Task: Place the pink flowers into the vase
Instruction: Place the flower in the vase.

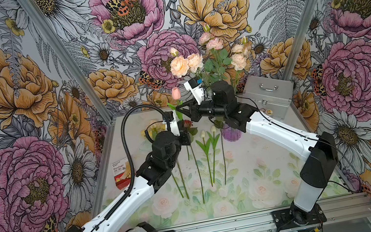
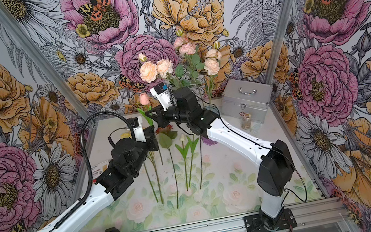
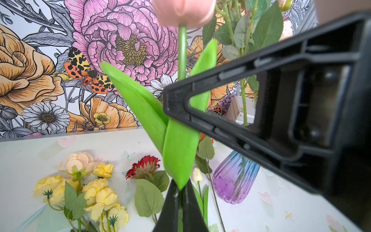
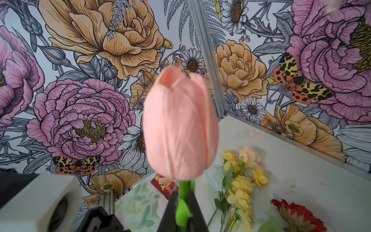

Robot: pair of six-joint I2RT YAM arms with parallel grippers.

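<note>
The left gripper is holding the pink tulip's lower stem [image 3: 180, 182], and that stem must go into the vase [image 1: 231, 133]. The left gripper should therefore let go and the right gripper should carry the tulip.
A pink tulip [image 1: 175, 93] stands upright in the air between both arms, and it is one of the pink flowers. My left gripper [image 3: 180, 192] is shut on its green stem low down, under the leaves [image 3: 178, 152]. My right gripper [image 4: 183, 196] is shut on the same stem just below the bloom [image 4: 180, 124]; in a top view its tip [image 1: 178, 109] points left. Several peach-pink blooms [image 1: 179, 66] stand in the vase [image 3: 234, 176], whose purple base [image 1: 231, 134] shows under the right arm. The vase's neck is hidden in both top views.
White tulips [image 1: 208, 133] and several long stems lie mid-table. Yellow flowers [image 3: 90, 190] and a red flower [image 3: 143, 166] lie at the back left. A silver case [image 1: 267, 97] stands at the back right with a small jar [image 2: 246, 121] in front. A red bandage box [image 1: 121, 174] sits at the left edge.
</note>
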